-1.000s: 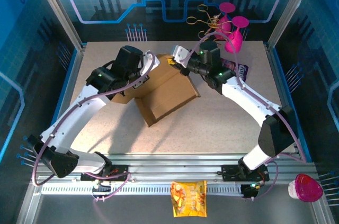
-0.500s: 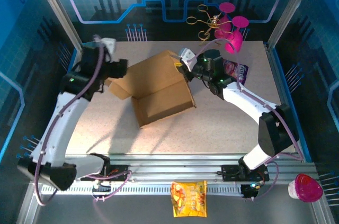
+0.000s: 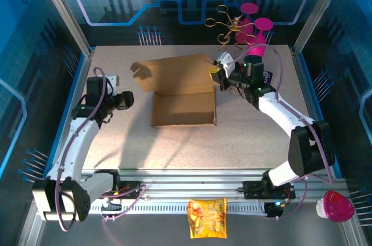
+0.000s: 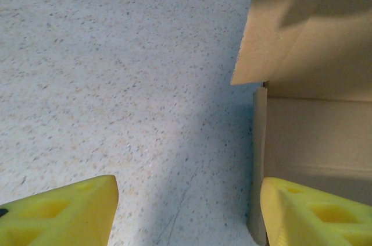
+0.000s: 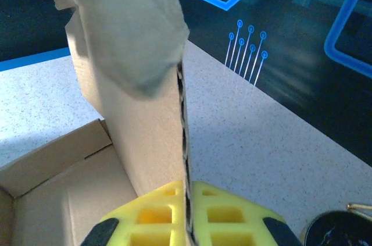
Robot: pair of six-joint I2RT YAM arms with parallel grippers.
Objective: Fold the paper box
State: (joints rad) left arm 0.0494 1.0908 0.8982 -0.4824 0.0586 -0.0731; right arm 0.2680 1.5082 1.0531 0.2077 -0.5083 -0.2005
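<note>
The tray should slide and turn along with the raised lid [image 3: 177,74] when the robot's right gripper moves the lid's edge to the left, because a back crease [image 3: 185,93] connects the two.
The paper box [image 3: 183,109] is plain brown cardboard in the middle of the table, a shallow open tray with its lid [image 3: 174,74] raised behind it. My right gripper [image 3: 220,72] is shut on the lid's right edge. In the right wrist view the corrugated edge [image 5: 185,112] runs up from between the yellow pads, where the right gripper [image 5: 187,211] pinches it. My left gripper [image 3: 125,100] stands open just left of the tray, apart from it. In the left wrist view the left gripper [image 4: 186,217] hangs over bare table, with the box's left wall [image 4: 258,159] beside its right fingertip [image 4: 314,211].
Pink cups [image 3: 256,34] and a gold wire piece [image 3: 224,22] stand at the back right. A purple packet [image 3: 265,76] lies behind the right arm. A snack bag [image 3: 206,218] rests on the front rail, and a pink-lidded cup [image 3: 335,205] sits at the near right.
My left gripper opened, let go of the box and swung back to the left. The right gripper kept hold of the lid and moved right, and the box turned square to the table.
</note>
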